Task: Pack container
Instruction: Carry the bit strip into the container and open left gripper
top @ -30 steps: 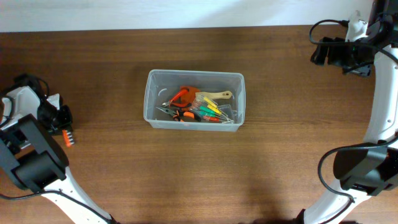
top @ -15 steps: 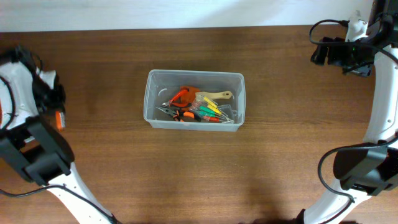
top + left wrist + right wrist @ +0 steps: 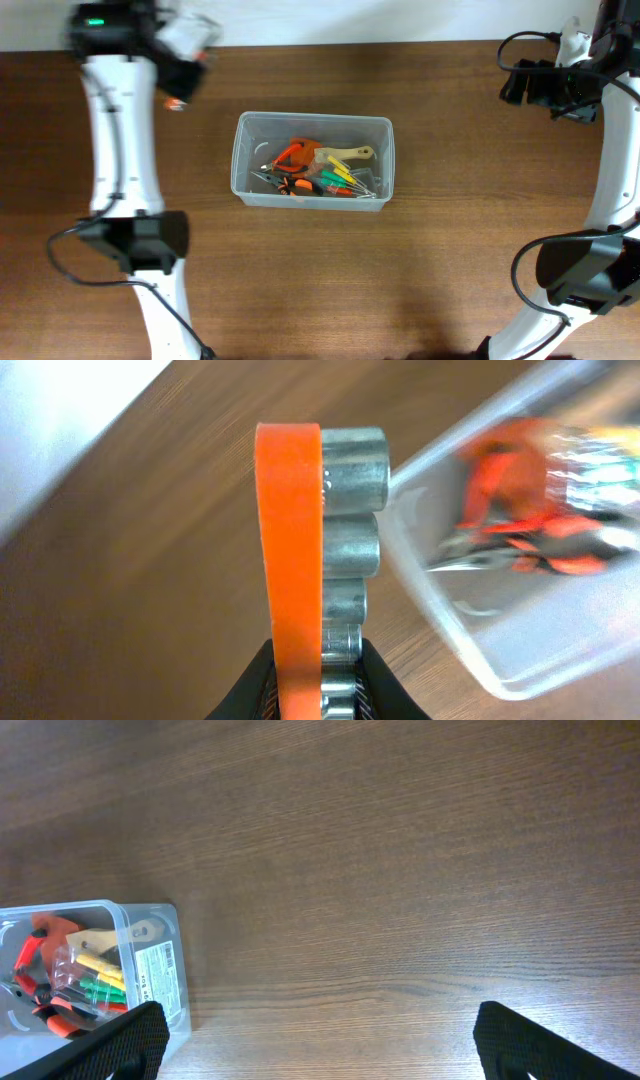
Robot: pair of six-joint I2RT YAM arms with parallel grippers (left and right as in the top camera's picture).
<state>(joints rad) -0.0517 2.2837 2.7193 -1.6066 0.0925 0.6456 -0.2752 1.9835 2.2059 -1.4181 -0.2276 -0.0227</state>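
I keep my left gripper moving over the pliers (image 3: 286,157) and let go of the rail there, because the way from the orange socket rail (image 3: 291,530) to the open tub is clear.
The container (image 3: 240,165), a clear plastic tub, stands mid-table and holds orange-handled pliers (image 3: 290,155), a wooden-handled tool (image 3: 345,154) and a packet of coloured screwdrivers (image 3: 342,181). My left gripper (image 3: 183,75) hangs blurred above the table's back left, left of the tub. It is shut on an orange socket rail (image 3: 290,540) carrying a row of steel sockets (image 3: 352,500), gripped at its lower end by the left gripper (image 3: 315,682). The tub's corner (image 3: 470,630) shows to the rail's right. My right gripper (image 3: 515,85) is open at the far right, with nothing between its fingers (image 3: 320,1042).
Bare wooden table surrounds the tub. A white wall edge runs along the back (image 3: 320,20). In the right wrist view the container (image 3: 150,970) with its label lies at the lower left. Both arms come in from the front edge.
My left arm has swung from the table's left edge up to the back left, carrying the socket rail toward the tub. The right arm has not moved.
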